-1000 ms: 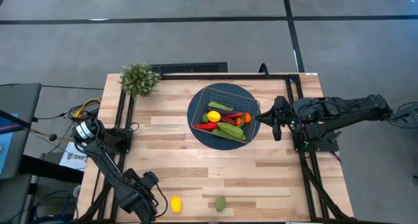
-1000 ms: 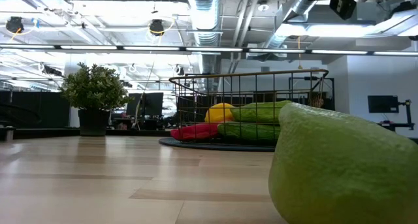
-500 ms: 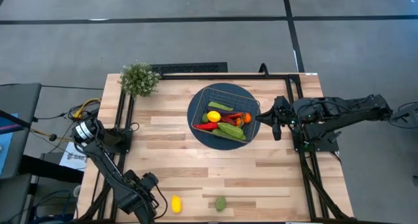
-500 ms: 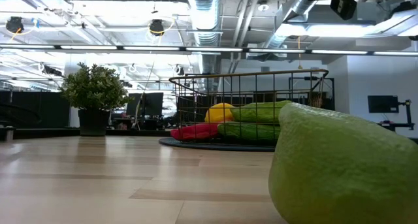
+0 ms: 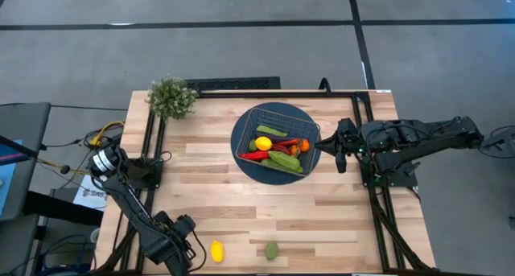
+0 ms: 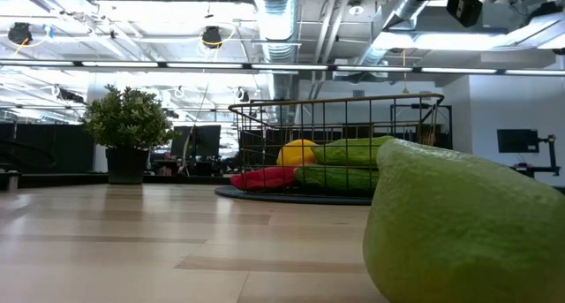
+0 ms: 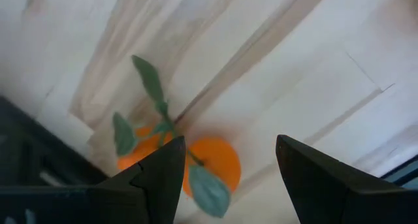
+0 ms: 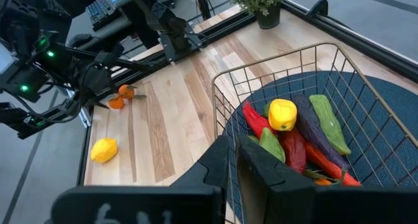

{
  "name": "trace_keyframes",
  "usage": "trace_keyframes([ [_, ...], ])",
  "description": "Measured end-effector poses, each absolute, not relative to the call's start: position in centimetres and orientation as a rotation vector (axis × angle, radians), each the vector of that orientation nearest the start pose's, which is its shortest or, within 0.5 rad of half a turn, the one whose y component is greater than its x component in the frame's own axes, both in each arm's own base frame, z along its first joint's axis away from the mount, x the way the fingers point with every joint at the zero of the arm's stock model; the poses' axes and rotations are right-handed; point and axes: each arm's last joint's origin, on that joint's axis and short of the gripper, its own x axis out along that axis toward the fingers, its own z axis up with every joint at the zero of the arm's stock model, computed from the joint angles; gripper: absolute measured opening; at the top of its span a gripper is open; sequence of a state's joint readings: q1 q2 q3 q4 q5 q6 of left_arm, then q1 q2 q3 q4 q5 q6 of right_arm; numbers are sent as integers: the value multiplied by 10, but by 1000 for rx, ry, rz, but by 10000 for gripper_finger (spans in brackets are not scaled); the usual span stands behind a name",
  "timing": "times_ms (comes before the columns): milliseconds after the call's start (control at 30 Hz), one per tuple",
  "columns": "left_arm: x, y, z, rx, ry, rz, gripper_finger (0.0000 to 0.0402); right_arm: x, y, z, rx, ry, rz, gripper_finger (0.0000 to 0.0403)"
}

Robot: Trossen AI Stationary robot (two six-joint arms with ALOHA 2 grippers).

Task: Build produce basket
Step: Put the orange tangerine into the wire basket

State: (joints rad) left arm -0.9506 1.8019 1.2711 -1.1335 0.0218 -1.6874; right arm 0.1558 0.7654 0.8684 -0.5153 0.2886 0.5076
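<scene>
My left gripper is open with one orange [image 7: 134,157] outside its fingers, so I should move toward the frame rail and close on the leafy stem [image 7: 167,121] before I lift both oranges.
The wire basket [image 5: 278,138] stands on a round dark blue mat [image 5: 241,159] and holds a yellow bell pepper [image 8: 282,114], cucumbers [image 8: 326,123], red peppers [image 8: 256,123] and an eggplant [image 8: 307,129]. A loose lemon [image 5: 216,251] and a lime [image 5: 273,250] lie near the table's near edge. My left gripper [image 7: 230,145] hangs open, pointing down over two small leafy oranges [image 7: 212,162] at the near left corner; they lie on the wood, close to one finger. My right gripper [image 5: 323,144] hovers shut just right of the basket, holding nothing.
A small leafy potted plant [image 5: 171,97] stands at the far left corner. The lime [image 6: 463,228] lies right in front of the low camera and fills that view's right side. Dark frame rails [image 5: 149,159] run along the table's left, far and right edges.
</scene>
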Motion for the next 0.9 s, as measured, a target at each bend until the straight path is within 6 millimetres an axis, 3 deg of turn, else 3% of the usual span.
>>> trace_keyframes([
  [167,178,-249,179,-496,1543,669,226,154,16,333,409,359,-229,50],
  [400,182,-238,179,-421,1612,680,226,154,16,333,428,355,-232,50],
  [600,199,-232,197,-438,1598,693,226,155,16,335,441,338,-230,50],
  [900,187,-229,211,-464,1662,912,226,155,16,336,444,324,-226,50],
])
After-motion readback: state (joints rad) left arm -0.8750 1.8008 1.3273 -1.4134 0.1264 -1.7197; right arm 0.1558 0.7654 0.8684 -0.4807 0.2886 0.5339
